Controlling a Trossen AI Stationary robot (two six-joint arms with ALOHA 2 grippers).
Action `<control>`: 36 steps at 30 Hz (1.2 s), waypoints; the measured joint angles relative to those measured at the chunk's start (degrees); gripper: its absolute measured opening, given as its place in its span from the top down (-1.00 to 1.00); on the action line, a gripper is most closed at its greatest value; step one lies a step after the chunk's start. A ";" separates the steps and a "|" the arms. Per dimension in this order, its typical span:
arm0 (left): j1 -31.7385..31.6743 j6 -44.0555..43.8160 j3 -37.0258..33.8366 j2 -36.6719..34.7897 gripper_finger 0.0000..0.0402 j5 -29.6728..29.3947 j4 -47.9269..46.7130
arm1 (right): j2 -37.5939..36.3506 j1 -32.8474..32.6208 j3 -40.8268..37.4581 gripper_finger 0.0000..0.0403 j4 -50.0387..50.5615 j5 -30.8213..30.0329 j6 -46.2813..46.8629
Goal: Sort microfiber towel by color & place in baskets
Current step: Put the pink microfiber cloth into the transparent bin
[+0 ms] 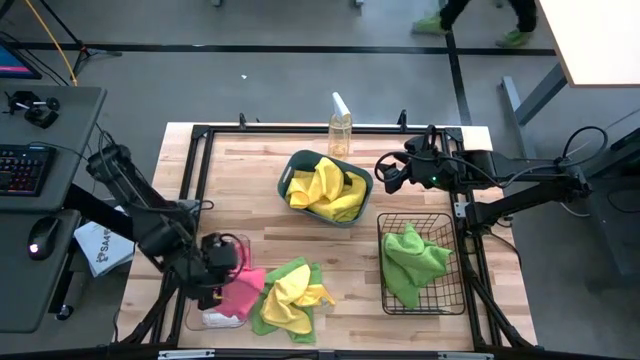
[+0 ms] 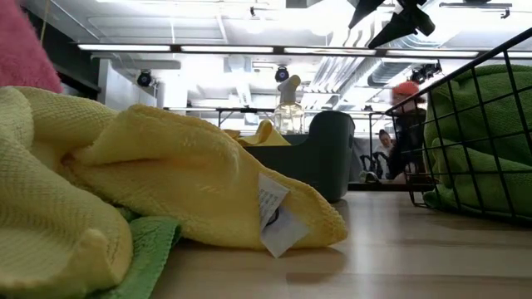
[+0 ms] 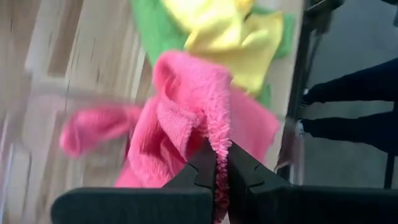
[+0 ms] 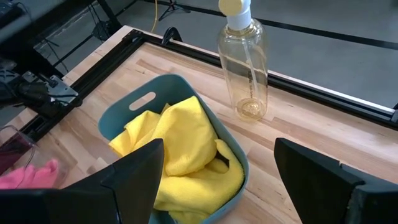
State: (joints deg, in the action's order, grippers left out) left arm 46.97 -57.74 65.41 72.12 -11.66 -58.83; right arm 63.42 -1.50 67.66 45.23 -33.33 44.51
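Observation:
The pink towel (image 1: pixel 257 281) hangs beyond the clear tub's side toward the pile. Next, my left gripper pulls it back and lowers it inside the tub (image 1: pixel 222 316) before letting go.
My left gripper (image 1: pixel 215 262) is at the table's near left, shut on a pink towel (image 1: pixel 243 291) above the clear tub (image 1: pixel 208 318). Beside it, yellow and green towels lie in a pile (image 1: pixel 291 297) on the table. The teal tub (image 1: pixel 300 160) holds yellow towels (image 1: pixel 328 190). The black wire basket (image 1: pixel 440 222) holds a green towel (image 1: pixel 410 260). My right gripper (image 1: pixel 390 172) is open and hovers between the teal tub and the wire basket. In the right wrist view its fingers (image 4: pixel 217 149) stand wide apart over the teal tub's rim (image 4: pixel 163 84). My left gripper (image 3: pixel 221 152) pinches a fluffy edge of the pink towel (image 3: pixel 217 127) between its two fingers, coming from above. One layer or several, I cannot tell. The towel hangs slack below the fingers, and its lower part (image 1: pixel 240 300) rests over the clear tub's side.
A clear spray bottle (image 1: pixel 340 125) stands at the far edge behind the teal tub. A black frame rail (image 1: pixel 195 170) runs around the tabletop. Bare wood lies at the left middle (image 1: pixel 240 200). A person walks in the room beyond (image 2: pixel 405 133).

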 joint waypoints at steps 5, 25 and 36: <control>7.13 -14.61 -3.99 -4.92 1.00 -0.76 -5.87 | 0.00 0.00 -0.01 -0.50 0.00 0.58 0.00; 2.43 -16.48 -4.72 1.60 1.00 -3.86 -13.36 | 0.00 -0.04 -0.02 -0.50 0.00 0.56 0.00; 2.27 -12.10 -4.74 16.72 1.00 3.28 -4.04 | 0.00 -0.04 0.00 -0.50 0.00 0.56 0.00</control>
State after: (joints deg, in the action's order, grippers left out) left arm 49.24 -69.83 60.66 88.85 -8.38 -62.87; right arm 63.42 -1.54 67.66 45.23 -32.77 44.51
